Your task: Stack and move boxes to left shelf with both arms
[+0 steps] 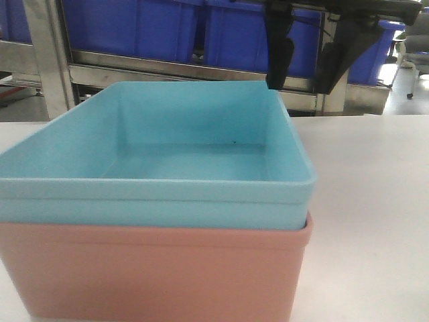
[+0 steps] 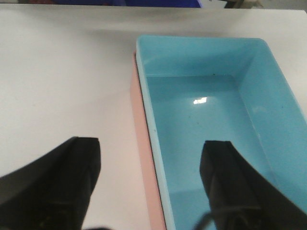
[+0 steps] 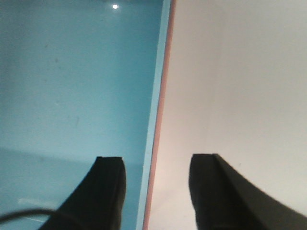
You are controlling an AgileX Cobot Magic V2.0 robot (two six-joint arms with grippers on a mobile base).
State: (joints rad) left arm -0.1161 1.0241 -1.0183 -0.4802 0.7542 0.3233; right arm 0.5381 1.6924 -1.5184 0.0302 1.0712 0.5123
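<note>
I expect the salmon pink bin (image 1: 157,272) to come along when I lift and carry the light blue bin by its rim, because the salmon pink bin's edge (image 1: 157,229) sits tight against that rim.
The light blue bin (image 1: 174,134) sits nested inside the salmon pink bin (image 1: 154,275) on the white table, close in the front view. My right gripper (image 1: 305,74) hangs open above the stack's far right corner. In the right wrist view its jaws (image 3: 156,167) straddle the right rim, one finger over the blue bin's floor (image 3: 72,72), the other over the table. My left gripper (image 2: 151,158) is open and straddles the left rim, one finger over the table, the other over the blue bin (image 2: 206,96). The pink bin (image 2: 139,124) shows as a strip beside it. The left shelf with rollers is out of view.
A steel rack (image 1: 167,67) stands behind the table and holds dark blue crates (image 1: 134,27). The white table (image 1: 375,201) stretches to the right of the stack and also to its left (image 2: 57,72).
</note>
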